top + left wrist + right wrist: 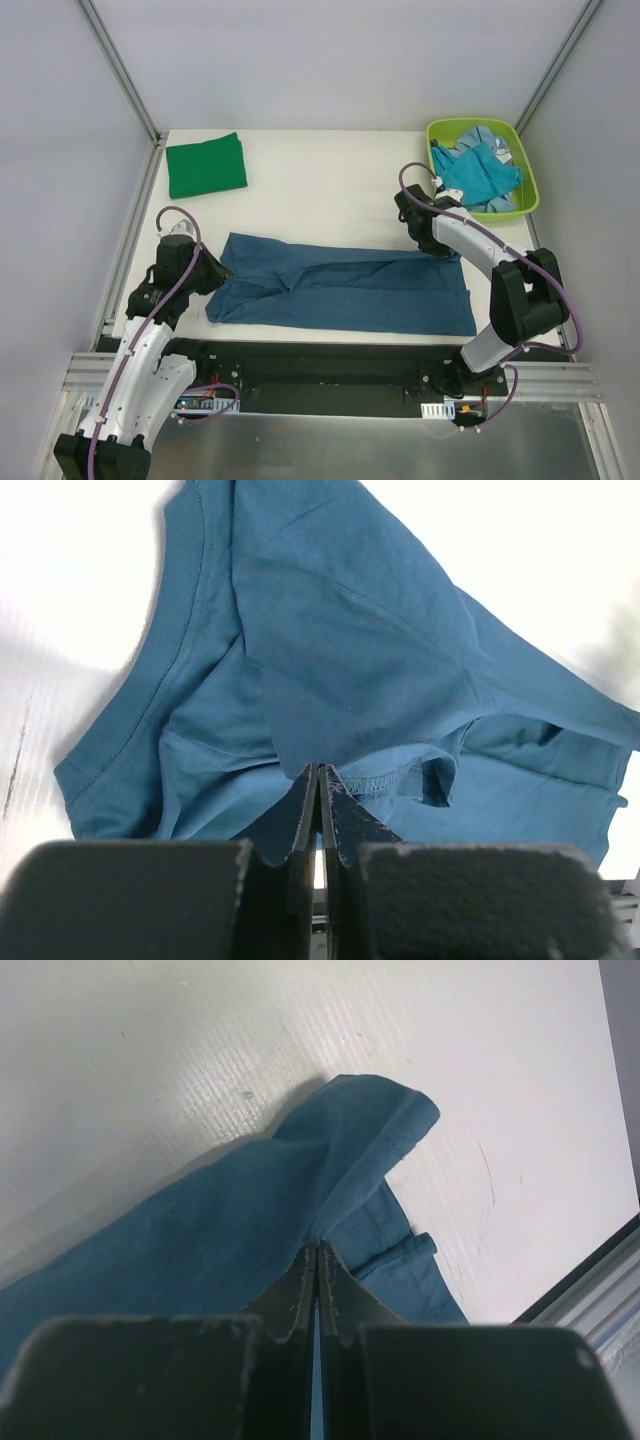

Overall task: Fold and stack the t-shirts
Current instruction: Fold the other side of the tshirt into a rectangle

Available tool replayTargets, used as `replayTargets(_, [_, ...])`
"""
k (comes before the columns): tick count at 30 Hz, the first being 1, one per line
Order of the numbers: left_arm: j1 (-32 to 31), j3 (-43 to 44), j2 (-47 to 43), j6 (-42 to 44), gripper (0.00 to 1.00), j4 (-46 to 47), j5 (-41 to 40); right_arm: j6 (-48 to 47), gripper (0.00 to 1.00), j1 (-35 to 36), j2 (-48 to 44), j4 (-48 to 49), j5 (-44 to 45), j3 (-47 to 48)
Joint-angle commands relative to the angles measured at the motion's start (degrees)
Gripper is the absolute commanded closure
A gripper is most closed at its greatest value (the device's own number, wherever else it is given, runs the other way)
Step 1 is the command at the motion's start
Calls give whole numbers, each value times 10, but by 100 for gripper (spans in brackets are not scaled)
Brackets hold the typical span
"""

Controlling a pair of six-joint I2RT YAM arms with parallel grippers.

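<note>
I keep pulling the sleeve hem [392, 764] with my left gripper toward the t-shirt's near edge [240, 319] and let go of it there, as the sleeve hem is over the dark teal-blue t-shirt's lower layer.
A dark teal-blue t-shirt [345, 290] lies lengthways across the near half of the table, folded into a long band. My left gripper [208, 270] is shut on its left end, by the collar and sleeve hem [318, 768]. My right gripper [440, 248] is shut on its far right corner [318, 1248], which is lifted a little. A bright green t-shirt [206, 165] lies folded at the back left. Turquoise and pale blue t-shirts [478, 172] lie crumpled in the bin.
A lime-green plastic bin [531, 200] stands at the back right corner. White table surface [320, 190] shows between the green shirt and the bin. A metal frame rail [125, 250] runs along the left edge.
</note>
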Motion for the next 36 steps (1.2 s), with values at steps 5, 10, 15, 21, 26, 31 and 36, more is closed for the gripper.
replayTargets(5, [5,-27,-16,-22,100,-42,-18,38,98,20,-57,-33,31,-43])
replayTargets(10, [5,-41,-17,-40,100,-54,-23,60,95,34,-66,-36,37,-76])
replayTargets(15, [4,-50,-15,-80,100,-92,-30,91,87,46,-56,-49,25,-97])
replayTargets(21, [4,-15,-29,-100,48,-150,-55,130,45,53,-83,-120,41,-114])
replayTargets(26, [4,24,-69,-99,1,-158,-28,126,8,53,-165,-134,40,-122])
replayTargets(31, [3,56,-27,-65,1,-69,76,-9,4,52,-260,16,-72,-149])
replayTargets(36, [-34,55,119,-63,1,78,156,-114,3,49,-265,223,-308,-203])
